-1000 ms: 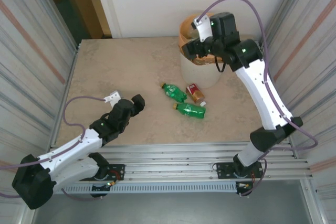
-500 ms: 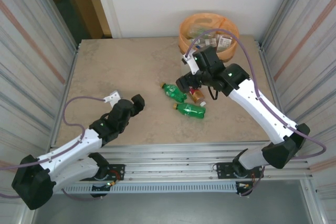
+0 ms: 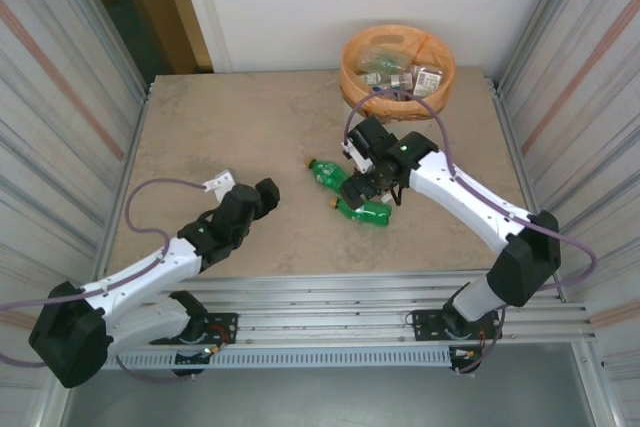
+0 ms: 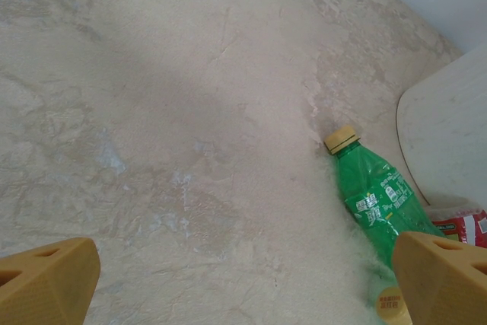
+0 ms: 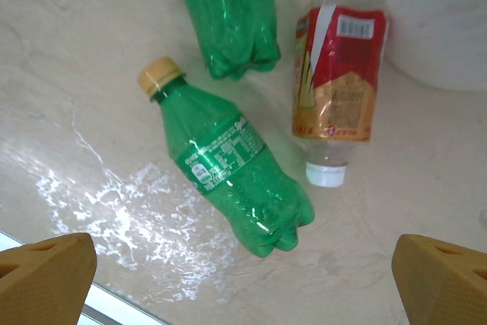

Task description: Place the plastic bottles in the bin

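Observation:
The nearer green bottle lies clear of the red-labelled bottle, so the right gripper should keep going down until its open fingers are on both sides of the green bottle's label, then close.
Two green plastic bottles lie on the table in front of the bin, whose orange liner holds several more bottles. My right gripper hangs open just above them. In the right wrist view a yellow-capped green bottle lies ahead of the open right gripper, with the other green bottle and a red-labelled clear bottle beyond it. My left gripper rests open to their left. The left wrist view has the left gripper over bare table and a green bottle to the right.
Corrugated metal walls close in the table on the left and right. The bin's white wall stands right behind the red-labelled bottle. The table's near edge with metal rails runs in front of the arms' bases.
My right arm has swung from above the bin down to the bottles on the table, its jaws spread wide. The left arm has barely shifted.

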Action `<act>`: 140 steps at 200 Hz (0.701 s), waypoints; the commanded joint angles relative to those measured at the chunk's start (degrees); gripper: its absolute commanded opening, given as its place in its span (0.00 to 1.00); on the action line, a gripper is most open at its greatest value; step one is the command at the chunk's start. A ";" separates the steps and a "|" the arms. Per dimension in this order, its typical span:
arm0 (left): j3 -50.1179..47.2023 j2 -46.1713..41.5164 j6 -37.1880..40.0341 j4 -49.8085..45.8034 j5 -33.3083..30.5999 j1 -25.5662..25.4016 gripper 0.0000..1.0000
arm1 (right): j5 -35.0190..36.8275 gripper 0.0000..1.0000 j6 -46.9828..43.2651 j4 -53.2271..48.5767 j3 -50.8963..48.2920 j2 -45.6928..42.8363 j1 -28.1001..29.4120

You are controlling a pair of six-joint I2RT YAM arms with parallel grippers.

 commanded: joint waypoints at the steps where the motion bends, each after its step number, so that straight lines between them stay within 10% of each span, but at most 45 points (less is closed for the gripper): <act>1: 1.53 0.01 0.30 -0.47 -0.33 0.52 0.99 | -0.11 0.98 0.56 -1.30 -0.54 2.51 -0.13; 140: 0.09 0.72 -1.35 0.32 -0.53 0.61 0.99 | -6.00 0.94 -0.58 2.41 -3.87 9.00 -1.89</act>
